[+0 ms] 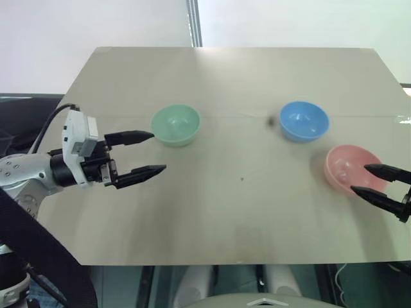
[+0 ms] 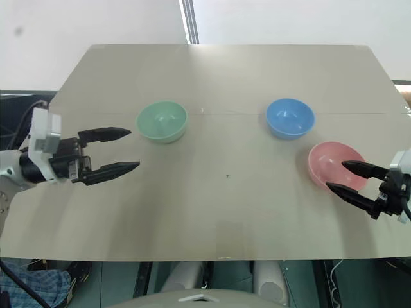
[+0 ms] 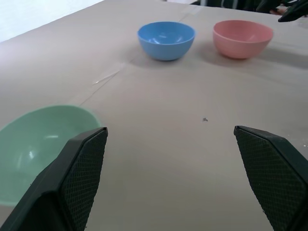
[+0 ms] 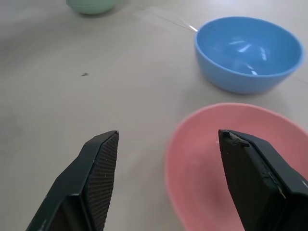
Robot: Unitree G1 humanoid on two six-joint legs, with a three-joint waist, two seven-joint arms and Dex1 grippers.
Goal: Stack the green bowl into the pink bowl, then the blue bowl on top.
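Observation:
I keep lowering my right gripper, as the pink bowl's near rim [image 4: 170, 175] is between its open fingers, until one finger is inside the bowl [image 1: 347, 168], and then close it.
The green bowl [image 1: 175, 124] stands upright on the table's left half, empty. The blue bowl [image 1: 304, 120] sits to its right, and the pink bowl [image 1: 350, 165] lies nearer the right front edge; both are empty. My left gripper [image 1: 153, 153] is open just left of the green bowl, its far fingertip close to the bowl's rim and holding nothing. Open too, my right gripper [image 1: 359, 179] has its far finger over the pink bowl's near rim and its near finger beside it. In the right wrist view the pink bowl [image 4: 231, 159] lies between the fingertips [image 4: 101, 166].
The bowls stand on a beige tabletop [image 1: 244, 212] with a faint seam running across behind the bowls. A small dark speck [image 1: 242, 179] lies mid-table. A white wall rises behind the far edge.

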